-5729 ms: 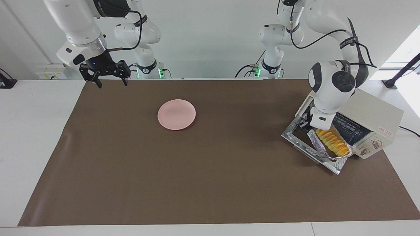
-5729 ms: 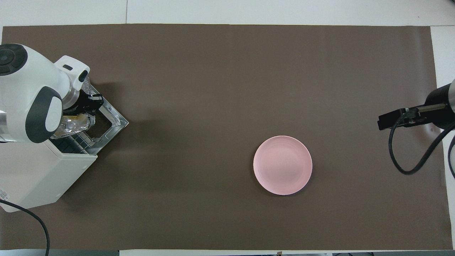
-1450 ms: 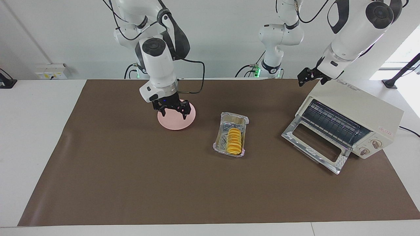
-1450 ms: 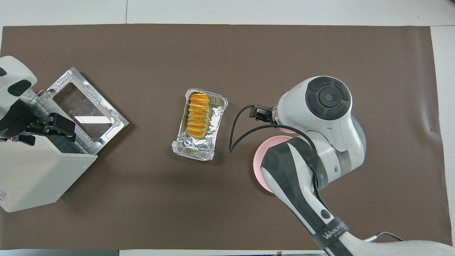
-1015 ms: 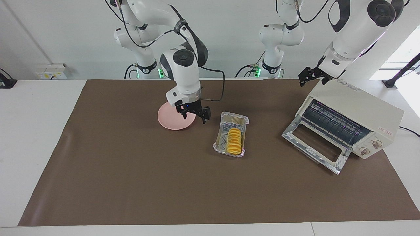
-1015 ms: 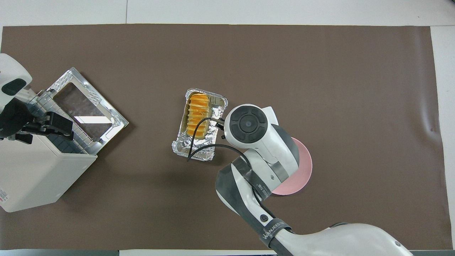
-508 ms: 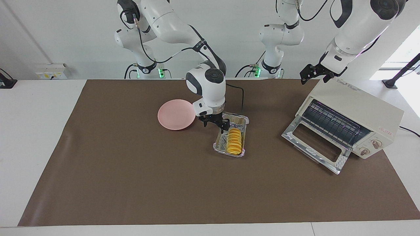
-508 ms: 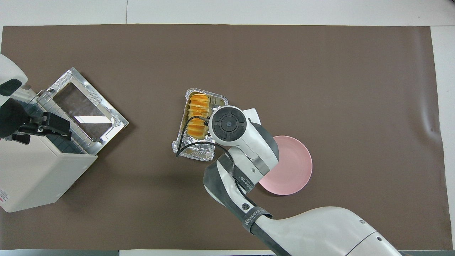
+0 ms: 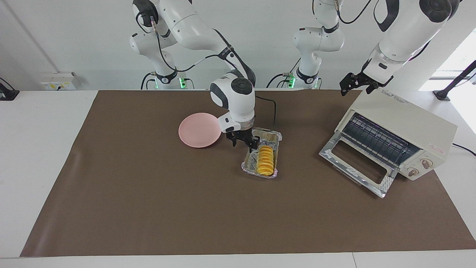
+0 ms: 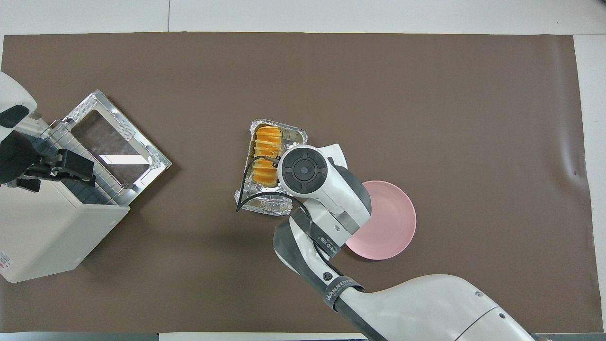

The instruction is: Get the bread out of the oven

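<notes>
An open gap point(image 10: 290, 137) can be seen between the bread point(image 10: 267, 143) and the side of the tray, so the bread will come out in one piece and leave the tray behind when the robot lifts it.
The bread point(image 9: 266, 160), a ridged golden-yellow loaf, lies in a silver foil tray point(image 9: 248, 163) on the brown mat mid-table, outside the oven; it also shows in the overhead view point(image 10: 266, 152). The cream-white oven point(image 9: 409, 126) stands at the left arm's end with its glass door point(image 9: 353, 165) dropped open and its rack bare. My right gripper point(image 9: 245, 145) is open and low at the tray's rim, on the side toward the pink plate, with one finger at the foil edge. My left gripper point(image 9: 356, 85) is open and waits above the oven's top.
A pink plate point(image 9: 199, 130) lies beside the tray toward the right arm's end, about level with the tray's nearer end. In the overhead view my right wrist point(image 10: 303, 170) hides its gripper and part of the tray point(image 10: 262, 204).
The left arm set the tray with the bread on the mat and withdrew above the oven. My right gripper swept from over the plate to the tray's rim; the tray shifted slightly.
</notes>
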